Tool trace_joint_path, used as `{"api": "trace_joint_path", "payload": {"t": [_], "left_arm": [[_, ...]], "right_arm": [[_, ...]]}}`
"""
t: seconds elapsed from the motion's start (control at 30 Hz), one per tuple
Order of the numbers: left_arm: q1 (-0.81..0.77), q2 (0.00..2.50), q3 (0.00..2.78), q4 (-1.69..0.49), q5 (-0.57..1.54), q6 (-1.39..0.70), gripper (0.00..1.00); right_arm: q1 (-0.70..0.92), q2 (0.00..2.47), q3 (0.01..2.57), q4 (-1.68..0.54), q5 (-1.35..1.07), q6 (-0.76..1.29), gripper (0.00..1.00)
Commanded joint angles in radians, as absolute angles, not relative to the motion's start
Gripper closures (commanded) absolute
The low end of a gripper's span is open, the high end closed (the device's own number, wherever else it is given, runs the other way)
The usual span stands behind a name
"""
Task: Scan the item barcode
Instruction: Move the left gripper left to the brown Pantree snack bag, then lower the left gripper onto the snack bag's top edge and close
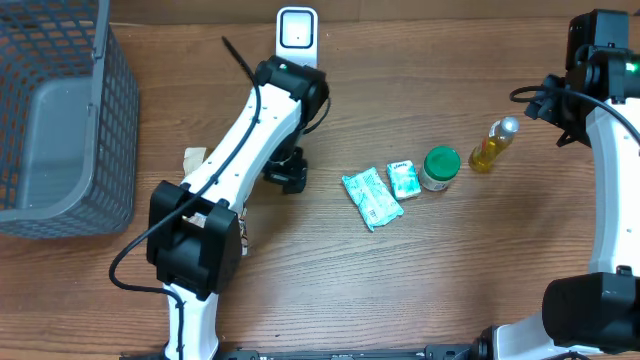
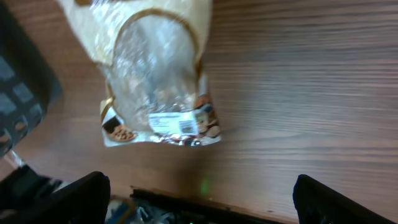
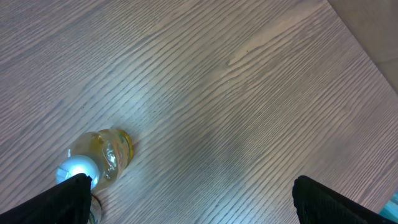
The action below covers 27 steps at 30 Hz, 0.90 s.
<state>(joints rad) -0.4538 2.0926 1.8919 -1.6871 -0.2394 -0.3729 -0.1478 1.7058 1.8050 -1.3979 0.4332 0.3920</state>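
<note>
I should move my open left gripper left and drag the snack bag [image 1: 194, 159] toward the open wood [image 1: 290, 230], because it lies near the grey mesh basket, to the left of that gripper.
A clear snack bag [image 2: 155, 74] with tan print lies flat on the wood in the left wrist view. Its white barcode label [image 2: 179, 124] faces up near its lower edge. My left gripper [image 2: 202, 205] hovers open just short of the bag, with nothing between its fingers [image 2: 78, 198]. From overhead only a tan corner of the bag [image 1: 195, 158] shows beside the left arm, and the left gripper [image 1: 286, 174] hangs below the arm's elbow. A white scanner [image 1: 297, 30] stands at the back edge. My right gripper [image 3: 199, 205] is open and empty over bare wood.
A grey mesh basket [image 1: 60, 120] fills the left side. Mid-table lie two teal packets [image 1: 370, 198] [image 1: 403, 178], a green-lidded jar [image 1: 440, 166] and a yellow bottle [image 1: 493, 145]. The bottle [image 3: 99, 158] sits by my right gripper's left finger.
</note>
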Motion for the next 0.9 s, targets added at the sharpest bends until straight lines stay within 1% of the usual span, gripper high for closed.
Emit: {"api": "trace_joint_path", "payload": {"t": [0.0,0.17,0.37,0.5,0.67,0.73,0.87], "left_arm": [[-0.402,1.958,1.845,-1.69,-0.281,-0.454,0.04],[-0.334,1.8,1.761,-1.619,-0.28,-0.497,0.01],[-0.264,1.625,1.542,-1.477,-0.258,-0.508,0.03],[-0.235,1.592,1.389,-1.395,-0.262,-0.524,0.04],[-0.198,1.595,1.213,-1.226,-0.228,-0.543,0.03],[-0.183,1.595,1.17,-1.178,-0.183,-0.543,0.03],[-0.165,1.595,1.111,-1.093,-0.187,-0.538,0.01]], "right_arm": [[-0.148,1.705,1.813,-1.393,0.435,0.4,0.0],[-0.148,1.705,1.813,-1.393,0.435,0.4,0.0],[-0.148,1.705,1.813,-1.393,0.435,0.4,0.0],[-0.148,1.705,1.813,-1.393,0.436,0.4,0.0],[-0.148,1.705,1.813,-1.393,0.435,0.4,0.0],[-0.148,1.705,1.813,-1.393,0.435,0.4,0.0],[-0.148,1.705,1.813,-1.394,0.435,0.4,0.0]]}}
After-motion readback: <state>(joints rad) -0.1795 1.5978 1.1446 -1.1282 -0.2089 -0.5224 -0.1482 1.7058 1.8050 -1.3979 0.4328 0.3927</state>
